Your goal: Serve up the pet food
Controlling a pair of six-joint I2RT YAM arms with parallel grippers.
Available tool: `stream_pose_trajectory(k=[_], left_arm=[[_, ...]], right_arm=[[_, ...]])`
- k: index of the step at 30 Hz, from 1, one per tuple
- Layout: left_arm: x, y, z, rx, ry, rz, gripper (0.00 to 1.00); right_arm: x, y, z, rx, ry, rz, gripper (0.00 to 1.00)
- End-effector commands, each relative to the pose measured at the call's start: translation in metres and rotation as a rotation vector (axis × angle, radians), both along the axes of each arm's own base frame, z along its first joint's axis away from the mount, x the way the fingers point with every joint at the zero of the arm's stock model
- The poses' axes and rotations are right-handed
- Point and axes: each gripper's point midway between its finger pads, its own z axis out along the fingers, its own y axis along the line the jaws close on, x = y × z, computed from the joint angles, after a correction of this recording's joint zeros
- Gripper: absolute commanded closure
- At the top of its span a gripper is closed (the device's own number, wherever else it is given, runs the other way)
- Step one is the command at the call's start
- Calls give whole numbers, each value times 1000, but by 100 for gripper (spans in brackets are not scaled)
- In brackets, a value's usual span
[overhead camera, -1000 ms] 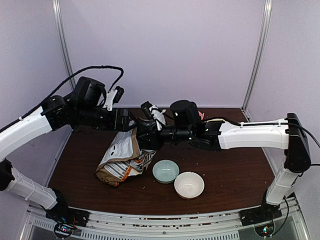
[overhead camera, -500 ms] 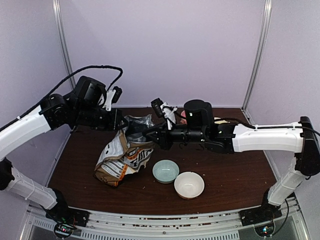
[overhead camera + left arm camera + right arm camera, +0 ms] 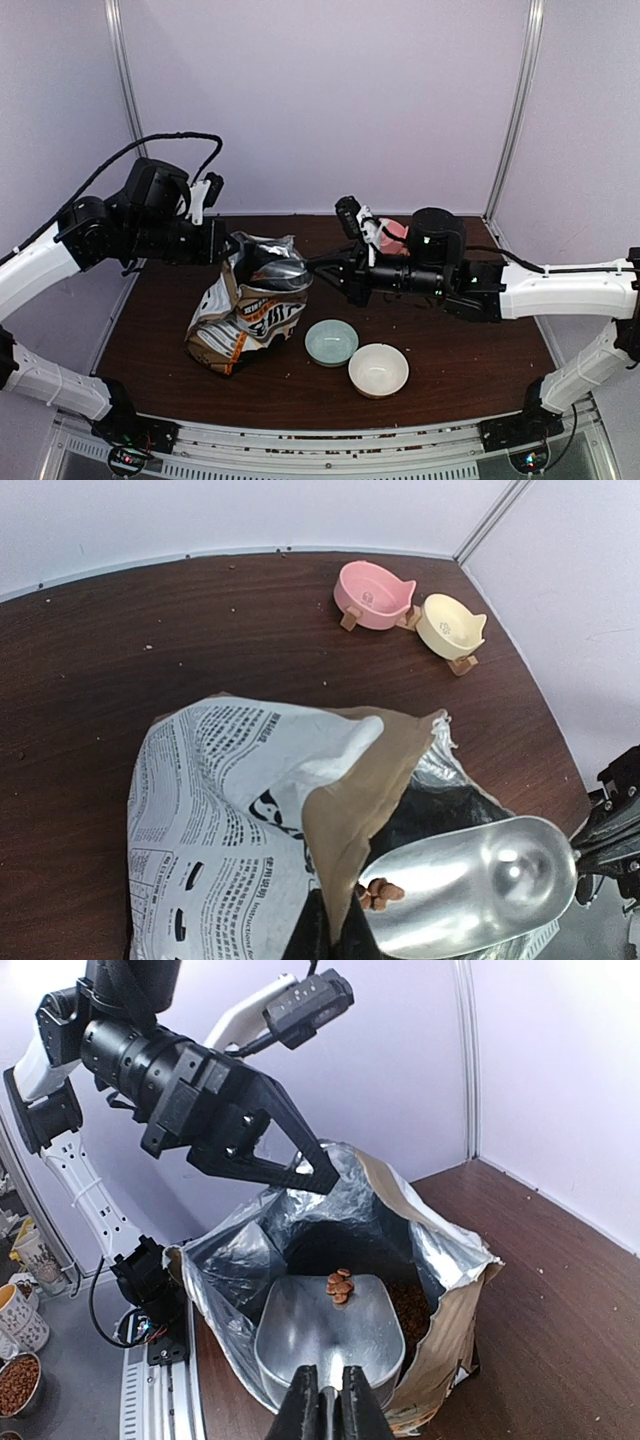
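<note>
My right gripper holds the scoop with only a few pellets at its front edge, so I should push deeper into the kibble inside the bag before serving.
A brown paper dog-food bag stands on the dark table with its foil-lined mouth held open. My left gripper is shut on the bag's upper rim, its dark fingers pinching the paper edge. My right gripper is shut on the handle of a metal scoop. The scoop's bowl sits in the bag's mouth. A few pellets of pet food lie at the scoop's front lip. More kibble shows inside the bag.
A pale blue bowl and a cream bowl sit to the right of the bag, toward the near edge. A pink cat-shaped dish and a yellow one stand at the back right. Loose crumbs dot the table.
My left gripper has shut on the bag's rim and pulled it up and left, opening the mouth. The right arm has drawn back to the right with the scoop.
</note>
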Motion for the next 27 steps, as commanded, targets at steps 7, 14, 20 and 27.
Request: stream_pose_trajectory(k=[7, 14, 20, 27], left_arm=[[0, -3, 43, -115, -134, -26, 100], [4, 6, 47, -138, -137, 42, 100], [6, 1, 51, -149, -137, 31, 100], [8, 6, 50, -139, -146, 50, 100]], right_arm=[[-12, -11, 42, 97, -226, 8, 100], [-24, -31, 64, 243, -318, -8, 100], [-25, -32, 69, 259, -340, -7, 100], [-32, -54, 91, 350, -393, -59, 100]])
